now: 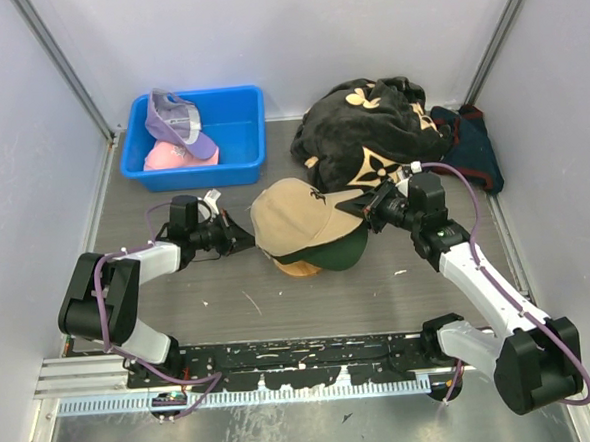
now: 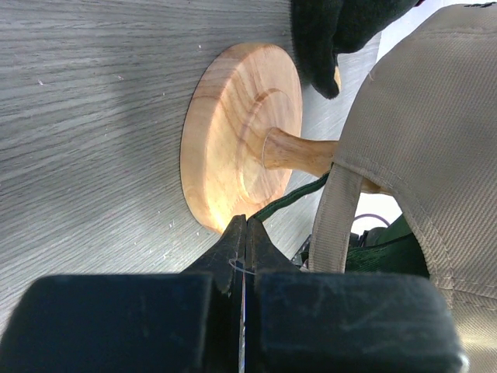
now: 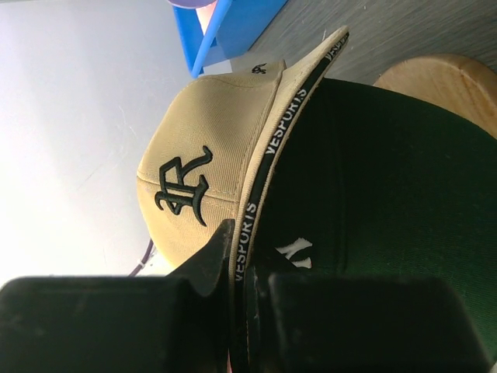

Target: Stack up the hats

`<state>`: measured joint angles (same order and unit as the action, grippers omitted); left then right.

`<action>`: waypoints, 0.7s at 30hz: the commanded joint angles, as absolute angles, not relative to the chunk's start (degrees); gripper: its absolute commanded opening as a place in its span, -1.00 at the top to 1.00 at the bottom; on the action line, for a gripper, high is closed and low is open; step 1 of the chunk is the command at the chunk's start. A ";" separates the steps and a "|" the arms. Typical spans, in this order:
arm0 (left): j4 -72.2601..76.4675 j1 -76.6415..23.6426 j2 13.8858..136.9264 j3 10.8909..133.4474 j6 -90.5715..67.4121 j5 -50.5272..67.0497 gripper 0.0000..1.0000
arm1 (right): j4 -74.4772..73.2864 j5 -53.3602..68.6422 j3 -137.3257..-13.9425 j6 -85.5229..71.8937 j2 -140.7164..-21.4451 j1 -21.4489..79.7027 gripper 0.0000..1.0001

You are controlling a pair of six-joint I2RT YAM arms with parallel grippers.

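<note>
My right gripper should swing the tan hat back toward my base before opening, so the tan hat's visor (image 1: 337, 218), now crooked, lines up over the dark green hat's visor (image 1: 347, 251).
A tan hat (image 1: 287, 219) lies over a dark green hat (image 1: 335, 251) on the wooden stand (image 1: 298, 269) at mid-table. My right gripper (image 1: 362, 209) is shut on the tan hat's brim (image 3: 268, 148), pinching its edge from the right, with the green hat (image 3: 373, 179) just beneath. My left gripper (image 1: 244, 238) is shut on the green hat's back strap, its tips (image 2: 247, 227) close to the stand's round base (image 2: 233, 148). A lavender hat (image 1: 174, 118) and a pink hat (image 1: 169, 157) lie in the blue bin (image 1: 240, 134).
A large black cloth with tan flower marks (image 1: 369, 126) is heaped at the back right, close behind the right gripper. A dark blue cloth (image 1: 474, 148) lies beside it. White walls close in the table on three sides.
</note>
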<state>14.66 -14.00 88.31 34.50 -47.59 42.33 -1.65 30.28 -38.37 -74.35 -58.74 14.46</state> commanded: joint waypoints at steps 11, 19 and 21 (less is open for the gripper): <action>14.86 -14.06 88.20 33.25 -47.24 41.26 1.00 | -12.77 27.11 -38.71 -64.69 -56.20 16.46 0.99; 14.85 -13.99 88.53 32.55 -47.02 41.24 1.00 | -14.99 26.73 -37.82 -61.96 -55.18 16.45 0.56; 14.85 -13.99 88.54 32.56 -47.02 41.23 1.00 | -15.49 26.76 -38.13 -61.64 -55.06 16.46 0.31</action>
